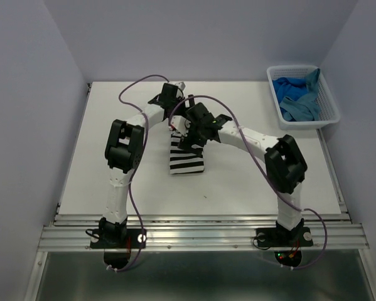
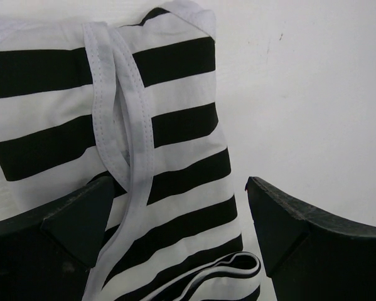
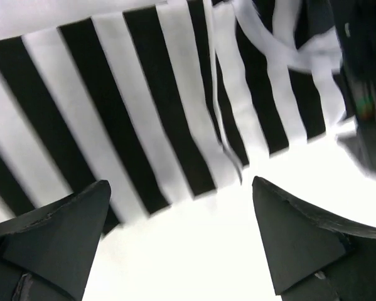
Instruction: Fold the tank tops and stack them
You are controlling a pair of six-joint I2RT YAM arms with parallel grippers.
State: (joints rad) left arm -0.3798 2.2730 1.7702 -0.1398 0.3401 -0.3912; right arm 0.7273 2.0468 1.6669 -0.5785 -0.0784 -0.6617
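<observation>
I expect the tank top's near end (image 1: 186,167) to bunch up into soft ripples when my right gripper pulls it, because the striped tank top's overlapping edge (image 3: 218,100) lies thin and loose.
The black-and-white striped tank top (image 1: 188,160) lies folded into a narrow rectangle at the table's middle. Both grippers hover over its far end. My left gripper (image 1: 174,120) is open; in the left wrist view its jaws (image 2: 179,188) stand wide over the top's right edge (image 2: 175,125), where the white straps (image 2: 122,113) lie loose. My right gripper (image 1: 189,142) is open too. In the right wrist view it (image 3: 181,185) hangs over bare table just off the striped cloth's edge (image 3: 112,94), holding nothing. The teal top (image 1: 307,84) and the royal blue top (image 1: 288,91) lie bunched in the basket.
A white lattice basket (image 1: 331,118) stands at the table's back right corner. The white table (image 1: 100,163) is walled in on the left, back and right. Purple cables loop from both arms above the folded top.
</observation>
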